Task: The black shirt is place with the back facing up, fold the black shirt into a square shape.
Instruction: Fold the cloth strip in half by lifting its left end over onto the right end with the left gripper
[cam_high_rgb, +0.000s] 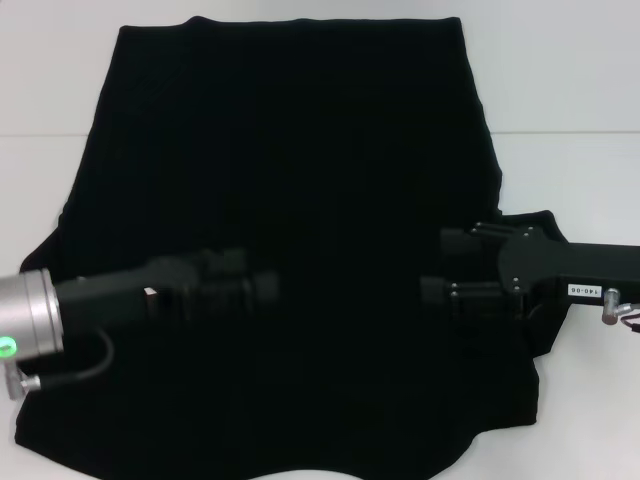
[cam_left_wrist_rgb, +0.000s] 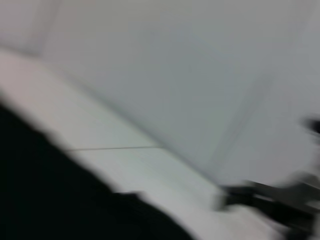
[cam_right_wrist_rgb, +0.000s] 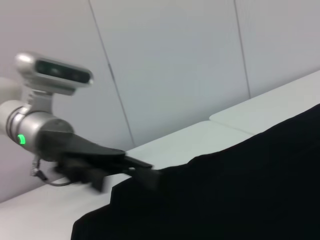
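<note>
My left gripper should go on heading back to that sleeve until its fingers close there, since the black shirt lies flat with its sleeve jutting (cam_high_rgb: 42, 256) past its side.
The black shirt (cam_high_rgb: 300, 150) lies spread flat on the white table (cam_high_rgb: 570, 70), plain side up, with no lettering showing. My left gripper (cam_high_rgb: 262, 287) reaches in from the left over the shirt's middle. My right gripper (cam_high_rgb: 432, 292) reaches in from the right, level with it, also over the cloth. Both black grippers blend into the shirt. The right wrist view shows the left gripper (cam_right_wrist_rgb: 142, 170) low at the shirt's (cam_right_wrist_rgb: 240, 190) edge. The left wrist view is blurred, showing the shirt (cam_left_wrist_rgb: 40, 195) and the right arm (cam_left_wrist_rgb: 270, 197) farther off.
Bare white table surrounds the shirt at the far side and to the right (cam_high_rgb: 590, 200). A seam line crosses the table top (cam_high_rgb: 560, 134). A pale wall (cam_right_wrist_rgb: 175, 60) stands behind the table. The shirt's near hem reaches the bottom of the head view.
</note>
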